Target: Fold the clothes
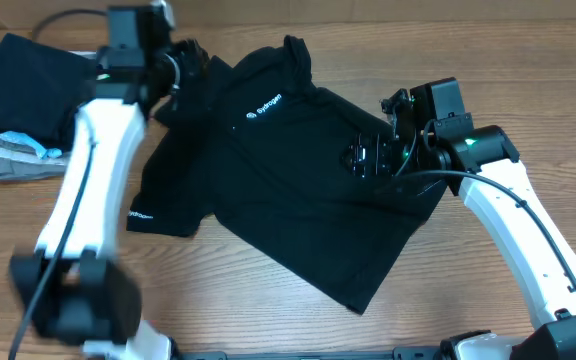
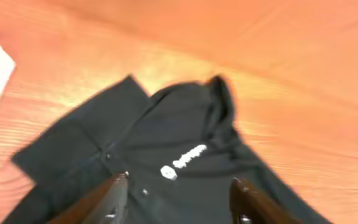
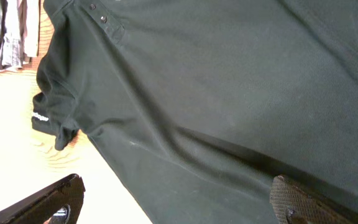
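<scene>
The black shirt lies at a slant with its hem crooked (image 1: 398, 258) toward the front. Next, my right gripper pulls the hem's far corner (image 1: 441, 190) away to make it straight before folding.
The clothes are one black short-sleeved shirt (image 1: 288, 190) spread across the middle of the table, collar (image 1: 296, 55) toward the far edge and white logo (image 1: 263, 107) on the chest. My left gripper (image 1: 183, 62) hovers over the shirt's far-left shoulder. In the left wrist view that gripper (image 2: 179, 180) is open with nothing between its fingers (image 2: 112, 194), and the shirt (image 2: 166, 137) and logo (image 2: 185, 160) lie below. My right gripper (image 1: 366, 157) sits over the shirt's right side. It (image 3: 178, 183) stands wide open above the fabric (image 3: 229, 93).
A stack of folded garments lies at the far left: a dark one (image 1: 18, 80) on top, and grey cloth with light-blue bits (image 1: 13, 155) beneath. The shirt's left sleeve (image 1: 153, 215) with a small white label points to the front left. Bare wooden table (image 1: 268, 310) shows in front.
</scene>
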Controlling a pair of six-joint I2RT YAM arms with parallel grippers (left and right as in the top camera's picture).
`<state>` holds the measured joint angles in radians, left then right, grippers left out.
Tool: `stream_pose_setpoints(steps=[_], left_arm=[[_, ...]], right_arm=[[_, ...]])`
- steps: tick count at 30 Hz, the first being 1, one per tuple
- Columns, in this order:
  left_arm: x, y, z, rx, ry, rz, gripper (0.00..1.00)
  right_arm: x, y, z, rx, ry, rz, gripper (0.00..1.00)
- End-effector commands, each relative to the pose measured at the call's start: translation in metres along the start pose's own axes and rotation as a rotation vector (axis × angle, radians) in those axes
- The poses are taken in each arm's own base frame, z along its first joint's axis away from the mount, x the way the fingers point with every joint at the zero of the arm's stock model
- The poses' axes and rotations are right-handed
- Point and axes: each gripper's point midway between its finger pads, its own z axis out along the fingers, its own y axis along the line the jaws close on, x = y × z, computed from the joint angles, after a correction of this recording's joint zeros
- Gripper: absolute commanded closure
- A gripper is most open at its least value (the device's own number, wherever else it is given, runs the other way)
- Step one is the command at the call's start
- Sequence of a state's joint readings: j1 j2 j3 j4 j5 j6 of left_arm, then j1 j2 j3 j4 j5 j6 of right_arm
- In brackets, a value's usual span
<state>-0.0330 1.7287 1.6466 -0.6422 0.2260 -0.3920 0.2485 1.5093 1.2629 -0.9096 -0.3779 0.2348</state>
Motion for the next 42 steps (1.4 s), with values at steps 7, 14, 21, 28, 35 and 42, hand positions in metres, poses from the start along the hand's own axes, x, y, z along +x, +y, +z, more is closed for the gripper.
stream_pose_setpoints(steps=[7, 14, 21, 28, 35, 42], left_arm=[[0.008, -0.013, -0.060, -0.004, 0.013, -0.016, 0.00], [0.008, -0.012, -0.060, -0.005, 0.014, -0.017, 0.00], [0.008, -0.012, -0.060, -0.006, 0.014, -0.018, 0.00], [0.008, -0.012, -0.060, -0.005, 0.014, -0.018, 0.00], [0.008, -0.012, -0.060, -0.006, 0.014, -0.018, 0.00], [0.008, -0.012, -0.060, -0.006, 0.014, -0.018, 0.00]], right_arm=[[-0.016, 0.006, -0.003, -0.024, -0.063, -0.024, 0.00], [-0.005, -0.017, -0.003, 0.094, -0.025, -0.031, 0.15], [-0.015, -0.110, -0.009, 0.392, -0.048, 0.177, 0.84], [-0.028, -0.178, 0.033, 0.437, -0.025, 0.295, 0.94], [-0.034, -0.211, 0.079, 0.445, -0.021, 0.314, 0.96], [-0.026, -0.249, 0.119, 0.529, -0.008, 0.341, 0.96]])
